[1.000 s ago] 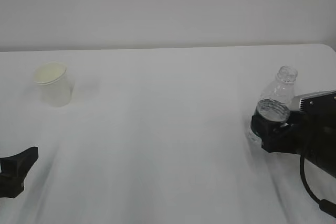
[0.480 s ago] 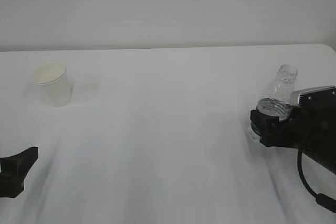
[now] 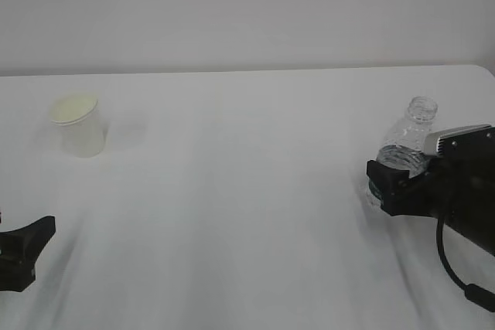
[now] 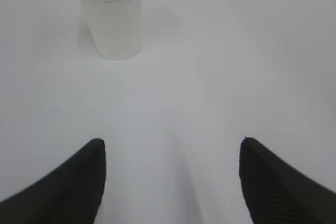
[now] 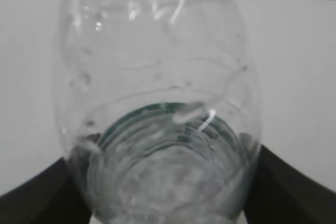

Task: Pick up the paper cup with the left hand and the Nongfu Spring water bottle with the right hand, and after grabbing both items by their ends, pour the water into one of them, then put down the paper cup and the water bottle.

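The water bottle (image 3: 405,138) will pour a narrow stream when I tip its neck steeply down, because the water line (image 3: 403,148) sits well below the water bottle's opening.
The cream paper cup (image 3: 79,125) stands upright at the far left of the white table; in the left wrist view the paper cup (image 4: 110,19) is well ahead and slightly left of my fingers. My left gripper (image 4: 170,182) is open and empty, low at the near left edge (image 3: 27,249). The clear, capless Nongfu Spring water bottle (image 3: 410,133) stands at the right. My right gripper (image 3: 389,181) is open around its lower body. In the right wrist view the bottle (image 5: 157,66) fills the frame, a finger close on each side. Its green label (image 5: 142,115) shows through the plastic.
The white table (image 3: 247,191) runs back to a plain wall, with its right corner behind the bottle. A black cable (image 3: 456,284) loops under my right arm near the front right edge.
My right gripper has slid a little further around the bottle, hiding more of its lower part. The left gripper and the cup have not moved.
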You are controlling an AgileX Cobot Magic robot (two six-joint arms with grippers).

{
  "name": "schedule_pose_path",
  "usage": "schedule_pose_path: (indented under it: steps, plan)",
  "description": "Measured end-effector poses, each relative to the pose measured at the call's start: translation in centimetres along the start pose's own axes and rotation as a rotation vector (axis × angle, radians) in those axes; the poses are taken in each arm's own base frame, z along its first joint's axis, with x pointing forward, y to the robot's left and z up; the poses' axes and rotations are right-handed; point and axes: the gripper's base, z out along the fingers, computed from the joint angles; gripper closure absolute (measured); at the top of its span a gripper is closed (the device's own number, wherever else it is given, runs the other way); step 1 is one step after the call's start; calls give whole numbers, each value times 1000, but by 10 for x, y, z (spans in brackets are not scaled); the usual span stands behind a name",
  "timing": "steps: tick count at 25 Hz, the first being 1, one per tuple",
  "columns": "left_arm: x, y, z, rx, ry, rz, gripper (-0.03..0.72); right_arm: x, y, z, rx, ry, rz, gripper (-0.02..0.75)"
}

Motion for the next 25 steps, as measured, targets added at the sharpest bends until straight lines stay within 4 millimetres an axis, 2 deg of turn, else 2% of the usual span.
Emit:
schedule_pose_path:
  steps: [5, 11, 15, 25]
  plan:
    - [0, 0, 0, 0, 0, 0, 123, 0, 2, 0, -21, 1, -10, 253]
    - [0, 0, 0, 2, 0, 1, 123, 0, 3, 0, -35, 2, -15, 258]
    - [0, 0, 0, 3, 0, 2, 123, 0, 6, -9, -40, 16, -27, 258]
    - [-2, -2, 2, 16, -7, 6, 131, -25, 9, -27, -32, -64, -84, 258]
